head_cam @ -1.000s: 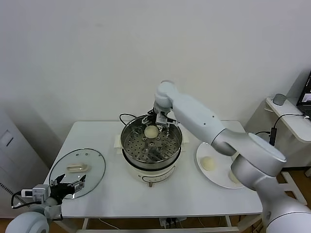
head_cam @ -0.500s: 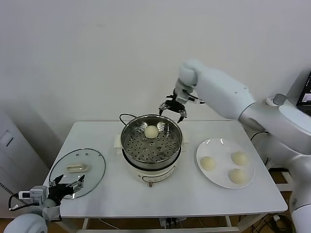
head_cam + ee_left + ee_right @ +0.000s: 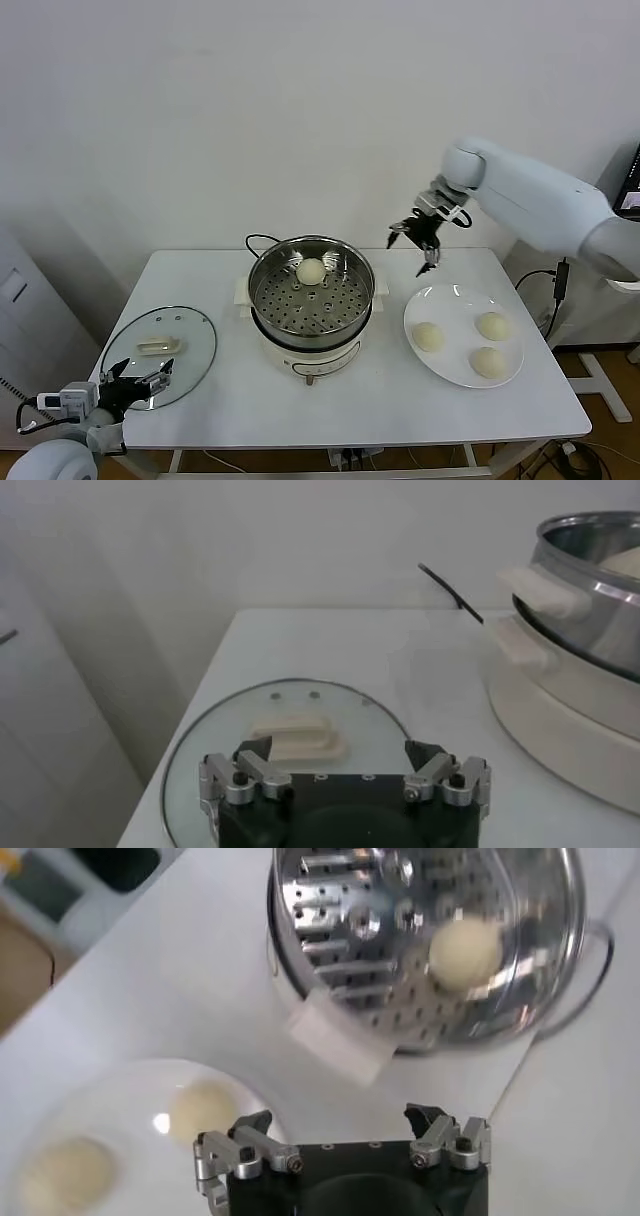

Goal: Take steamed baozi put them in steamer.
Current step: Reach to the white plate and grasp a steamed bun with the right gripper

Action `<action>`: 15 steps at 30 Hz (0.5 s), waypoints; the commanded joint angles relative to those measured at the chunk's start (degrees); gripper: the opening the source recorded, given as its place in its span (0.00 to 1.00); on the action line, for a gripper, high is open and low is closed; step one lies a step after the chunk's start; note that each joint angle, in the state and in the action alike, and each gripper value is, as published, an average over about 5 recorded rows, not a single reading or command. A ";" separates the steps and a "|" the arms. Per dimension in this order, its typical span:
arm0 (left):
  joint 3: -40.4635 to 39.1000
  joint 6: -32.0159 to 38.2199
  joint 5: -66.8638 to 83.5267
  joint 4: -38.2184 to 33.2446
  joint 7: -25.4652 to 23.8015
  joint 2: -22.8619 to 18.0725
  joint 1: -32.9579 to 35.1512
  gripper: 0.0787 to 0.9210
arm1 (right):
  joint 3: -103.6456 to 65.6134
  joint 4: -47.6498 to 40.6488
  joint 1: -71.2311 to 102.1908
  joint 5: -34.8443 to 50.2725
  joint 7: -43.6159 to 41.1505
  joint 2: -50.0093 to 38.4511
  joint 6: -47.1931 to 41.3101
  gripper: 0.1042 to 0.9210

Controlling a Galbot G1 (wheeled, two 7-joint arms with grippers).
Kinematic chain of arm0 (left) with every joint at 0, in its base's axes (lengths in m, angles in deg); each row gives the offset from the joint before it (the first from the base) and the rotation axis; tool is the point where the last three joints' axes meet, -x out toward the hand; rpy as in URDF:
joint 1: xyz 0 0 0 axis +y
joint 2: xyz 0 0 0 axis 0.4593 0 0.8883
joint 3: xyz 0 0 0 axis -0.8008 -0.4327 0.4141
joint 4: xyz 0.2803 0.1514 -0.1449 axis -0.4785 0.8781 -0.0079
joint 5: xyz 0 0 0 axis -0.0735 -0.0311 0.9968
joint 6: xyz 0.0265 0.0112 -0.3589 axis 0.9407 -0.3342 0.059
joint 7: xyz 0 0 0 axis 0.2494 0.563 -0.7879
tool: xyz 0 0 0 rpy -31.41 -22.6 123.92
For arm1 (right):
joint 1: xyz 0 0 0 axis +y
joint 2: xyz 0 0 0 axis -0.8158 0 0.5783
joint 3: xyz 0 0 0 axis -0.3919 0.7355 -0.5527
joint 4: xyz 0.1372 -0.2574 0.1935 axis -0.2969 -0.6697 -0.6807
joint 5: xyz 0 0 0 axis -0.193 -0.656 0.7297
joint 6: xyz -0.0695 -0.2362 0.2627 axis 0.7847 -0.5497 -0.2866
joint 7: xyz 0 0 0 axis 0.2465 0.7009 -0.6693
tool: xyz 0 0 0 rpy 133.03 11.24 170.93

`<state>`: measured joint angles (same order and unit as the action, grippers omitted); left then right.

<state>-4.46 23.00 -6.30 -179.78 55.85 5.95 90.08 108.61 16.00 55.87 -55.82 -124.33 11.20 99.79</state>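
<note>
The plate baozi [image 3: 428,337] nearest the steamer sits apart from its neighbours, so the robot's open right gripper should keep moving down until its fingers are around that baozi.
The steel steamer [image 3: 311,300] stands mid-table on its cream base, with one steamed baozi [image 3: 311,271] on the far side of its perforated tray. Three more baozi [image 3: 428,336] [image 3: 491,325] [image 3: 487,361] lie on the white plate [image 3: 455,300] to its right. My right gripper [image 3: 412,250] hangs open and empty in the air between the steamer and the plate, above the plate's far edge. Its wrist view shows the steamer [image 3: 330,908], the baozi inside [image 3: 465,951] and a plate baozi [image 3: 203,1110] below the open gripper [image 3: 340,1123]. My left gripper [image 3: 140,383] is parked open at the front left.
A round glass lid [image 3: 190,360] with a cream handle [image 3: 295,742] lies flat at the table's front left, just beyond the left gripper [image 3: 340,755]. A black cord [image 3: 262,240] runs behind the steamer. A side table [image 3: 600,240] stands beyond the table's right edge.
My right gripper rose out of the steamer, leaving a baozi on the tray, and swung right toward the plate. The left arm stayed put.
</note>
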 commanded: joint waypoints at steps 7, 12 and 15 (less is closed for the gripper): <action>0.06 -0.32 -0.11 -0.34 0.09 -0.24 -0.03 0.88 | -3.99 0.32 10.93 -1.49 3.09 -4.85 -9.66 0.88; 0.13 -0.34 -0.18 -0.58 0.05 -0.40 0.15 0.88 | -7.03 -0.50 14.79 -3.67 4.08 -4.44 -9.72 0.88; 0.24 -0.32 -0.19 -0.59 0.06 -0.40 0.19 0.88 | -7.83 -0.52 16.07 -4.42 4.43 -4.43 -9.80 0.88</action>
<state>-4.23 22.70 -6.45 -180.36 55.94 5.57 90.26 103.03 15.59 67.32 -59.07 -120.59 7.97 92.24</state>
